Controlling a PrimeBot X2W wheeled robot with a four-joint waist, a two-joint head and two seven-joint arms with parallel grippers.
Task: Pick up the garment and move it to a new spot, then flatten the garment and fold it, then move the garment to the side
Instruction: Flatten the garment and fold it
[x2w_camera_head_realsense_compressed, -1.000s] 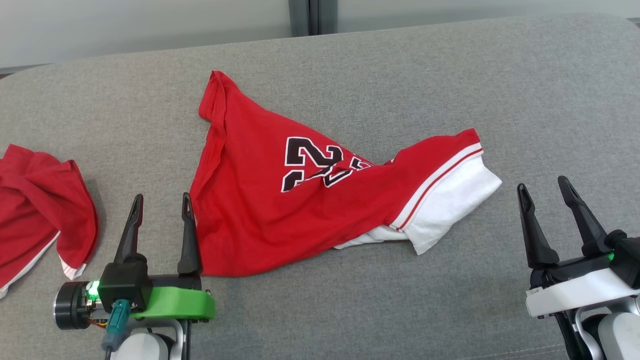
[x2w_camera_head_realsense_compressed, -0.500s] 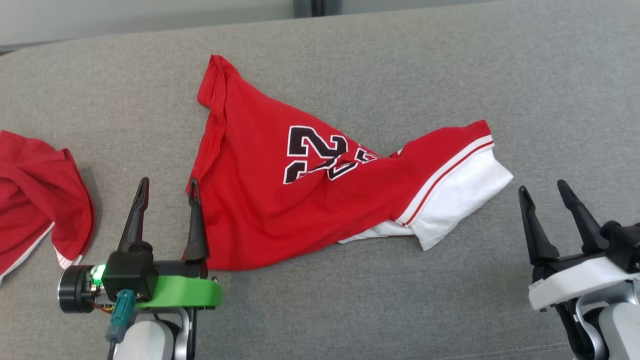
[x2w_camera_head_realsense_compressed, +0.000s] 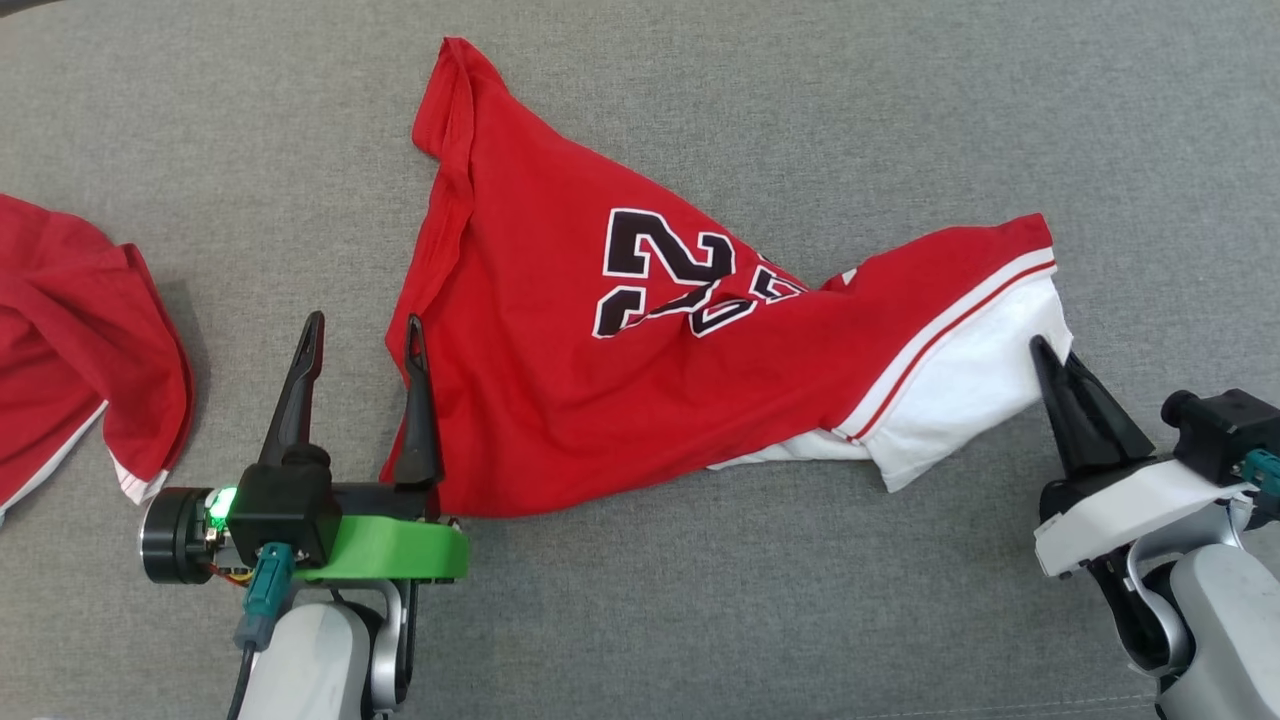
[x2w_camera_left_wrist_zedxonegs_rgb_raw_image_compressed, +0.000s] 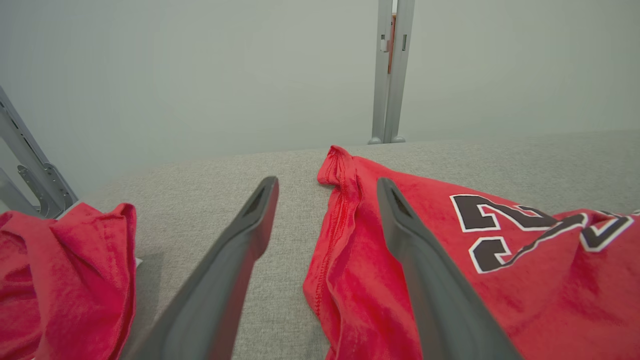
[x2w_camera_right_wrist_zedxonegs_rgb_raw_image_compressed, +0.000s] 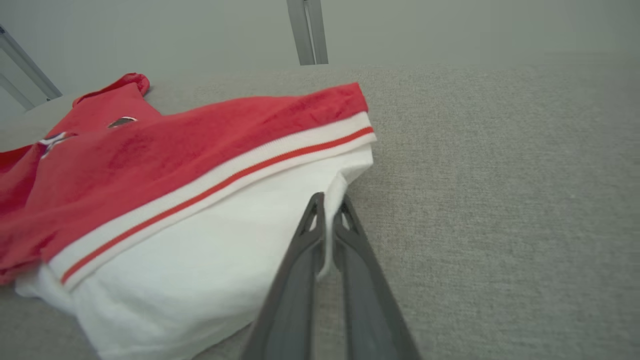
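Observation:
The jersey (x2w_camera_head_realsense_compressed: 540, 300) will spread open and show another white part when I lift it, because its slanted far edge cuts off the lettering (x2w_camera_head_realsense_compressed: 782, 269).
The garment (x2w_camera_head_realsense_compressed: 540, 400) is a red jersey with a black number and a white part at its right end, lying crumpled on the grey padded surface (x2w_camera_head_realsense_compressed: 700, 620). My right gripper (x2w_camera_head_realsense_compressed: 1052, 350) is shut on the white edge at the garment's right end; the right wrist view shows white cloth (x2w_camera_right_wrist_zedxonegs_rgb_raw_image_compressed: 175, 225) pinched between the tips of the right gripper (x2w_camera_right_wrist_zedxonegs_rgb_raw_image_compressed: 330, 200). My left gripper (x2w_camera_head_realsense_compressed: 364, 320) stands open at the garment's lower left. In the left wrist view, the red hem (x2w_camera_left_wrist_zedxonegs_rgb_raw_image_compressed: 340, 235) lies between the fingers of the left gripper (x2w_camera_left_wrist_zedxonegs_rgb_raw_image_compressed: 327, 182).
A second red garment (x2w_camera_head_realsense_compressed: 80, 340) lies bunched at the left edge, also seen in the left wrist view (x2w_camera_left_wrist_zedxonegs_rgb_raw_image_compressed: 65, 280). Beyond the surface's far edge stands a grey metal post (x2w_camera_left_wrist_zedxonegs_rgb_raw_image_compressed: 390, 70) against a pale wall.
The head camera has tilted down, shifting the whole picture. My right gripper has moved in to the garment's white edge and shut on it. The left gripper has stayed open by the hem.

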